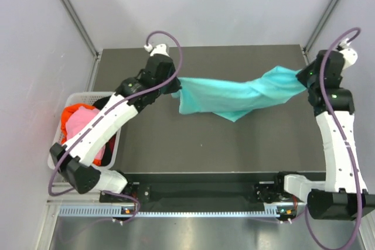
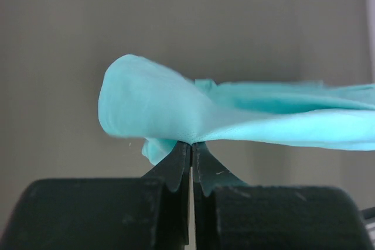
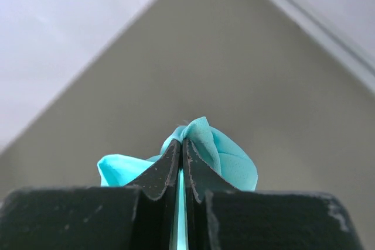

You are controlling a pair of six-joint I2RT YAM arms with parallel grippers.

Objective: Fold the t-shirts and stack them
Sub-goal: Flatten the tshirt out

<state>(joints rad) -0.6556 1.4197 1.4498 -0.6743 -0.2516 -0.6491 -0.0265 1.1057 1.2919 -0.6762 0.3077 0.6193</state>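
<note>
The teal t-shirt hangs narrow, bunched over my left gripper's fingertips (image 2: 153, 100), so next I lay it down and regrip before folding.
A teal t-shirt (image 1: 234, 95) hangs stretched between my two grippers above the dark table (image 1: 193, 150). My left gripper (image 1: 176, 85) is shut on the shirt's left end; in the left wrist view the teal cloth (image 2: 176, 112) bunches over the closed fingertips (image 2: 181, 159). At the far right, my right gripper (image 1: 306, 81) is shut on the other end, and the right wrist view shows teal cloth (image 3: 231, 159) pinched between the fingers (image 3: 170, 165). The cloth sags in the middle, its lower edge near the table. Pink and red-orange t-shirts (image 1: 82, 122) lie in the basket.
A white lattice basket (image 1: 88, 96) sits on the table, at its left edge, under my left arm. Grey walls close off the back and sides. A metal rail (image 1: 193, 210) runs along the near edge between the arm bases.
</note>
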